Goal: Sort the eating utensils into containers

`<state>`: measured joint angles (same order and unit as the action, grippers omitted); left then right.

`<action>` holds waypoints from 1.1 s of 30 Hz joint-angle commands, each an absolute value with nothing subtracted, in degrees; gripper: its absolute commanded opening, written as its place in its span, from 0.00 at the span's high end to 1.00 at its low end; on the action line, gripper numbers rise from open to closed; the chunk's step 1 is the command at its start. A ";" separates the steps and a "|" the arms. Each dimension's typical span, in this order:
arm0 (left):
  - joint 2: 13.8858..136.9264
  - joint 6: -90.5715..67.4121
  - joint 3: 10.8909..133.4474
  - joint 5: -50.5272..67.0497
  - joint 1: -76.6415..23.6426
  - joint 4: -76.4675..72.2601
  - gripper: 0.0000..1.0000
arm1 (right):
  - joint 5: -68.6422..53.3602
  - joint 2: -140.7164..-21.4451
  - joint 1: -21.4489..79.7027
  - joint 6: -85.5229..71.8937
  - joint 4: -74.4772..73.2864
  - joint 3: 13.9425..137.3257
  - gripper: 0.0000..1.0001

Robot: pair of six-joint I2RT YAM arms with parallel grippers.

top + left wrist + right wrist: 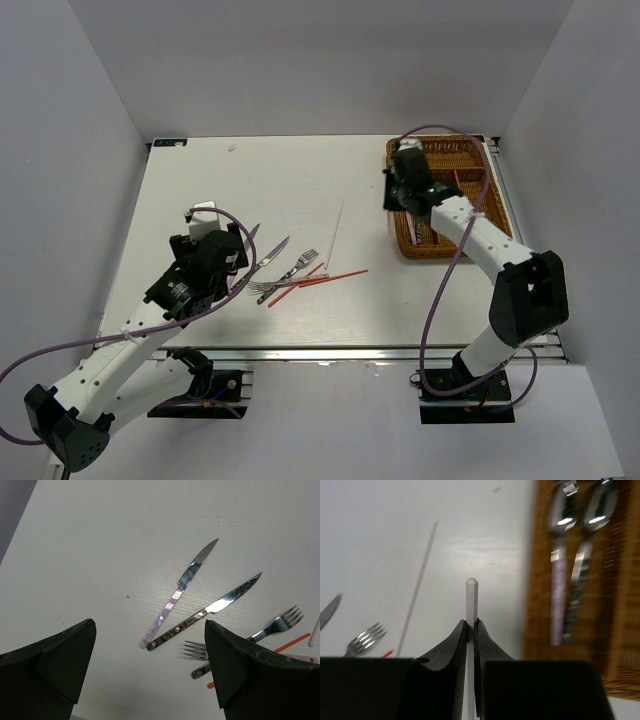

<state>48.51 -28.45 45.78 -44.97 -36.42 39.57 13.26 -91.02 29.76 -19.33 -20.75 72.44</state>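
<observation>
The white chopstick (472, 597) is in line with the tray's slots, so my right gripper should keep taking it past the spoons until it hangs above the next slot (631, 590).
My right gripper (471, 622) is shut on a white chopstick (471, 592) and holds it above the table at the left edge of the wicker tray (537, 580); it also shows in the top view (397, 195). Two silver spoons (560, 555) lie side by side in one long slot. A second white chopstick (335, 225) lies on the table. My left gripper (149, 630) is open and empty, just above two knives (180, 587) (210, 610). Two forks (280, 622) (197, 650) and red chopsticks (330, 277) lie to their right.
The wicker tray (450, 150) stands at the back right of the white table. The loose cutlery is bunched in the near middle. Grey walls close in the left, back and right sides. Purple cables hang from both arms.
</observation>
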 commanded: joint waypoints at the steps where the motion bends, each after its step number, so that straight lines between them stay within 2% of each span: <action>1: 47.46 -27.77 46.14 -43.77 -36.12 37.97 0.02 | 17.55 -93.23 22.35 -9.68 -25.04 78.03 1.00; 7: 46.76 -27.51 46.06 -43.16 -36.12 37.62 0.02 | 17.49 -102.28 11.71 -2.47 -27.86 91.83 1.00; 12: 46.23 -27.07 45.88 -41.93 -36.12 37.18 0.02 | 18.98 -109.33 7.65 2.53 -29.00 101.76 1.00; 20: 45.79 -26.72 45.79 -41.49 -36.12 36.91 0.02 | 18.28 -114.26 5.54 3.25 -24.44 99.93 0.98; 23: 46.05 -26.63 45.79 -41.31 -36.12 36.83 0.02 | 16.97 -114.43 5.54 2.03 -24.61 98.79 0.88; 24: 46.23 -26.63 45.79 -41.31 -36.12 36.83 0.02 | 16.44 -114.26 5.54 1.85 -24.44 98.35 0.72; 26: 46.14 -26.72 45.88 -41.57 -36.12 37.00 0.02 | 17.92 -114.34 5.54 2.19 -24.61 98.09 0.57; 29: 45.88 -26.72 45.70 -41.57 -36.12 36.83 0.02 | 18.72 -114.43 5.54 2.81 -25.84 99.31 0.55; 33: 46.14 -26.72 45.79 -41.57 -36.12 36.83 0.02 | 15.93 -112.42 5.62 0.45 -26.72 99.40 0.48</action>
<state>46.61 -26.98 45.76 -41.69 -36.42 37.65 17.65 -115.02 5.54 1.67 -26.96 98.21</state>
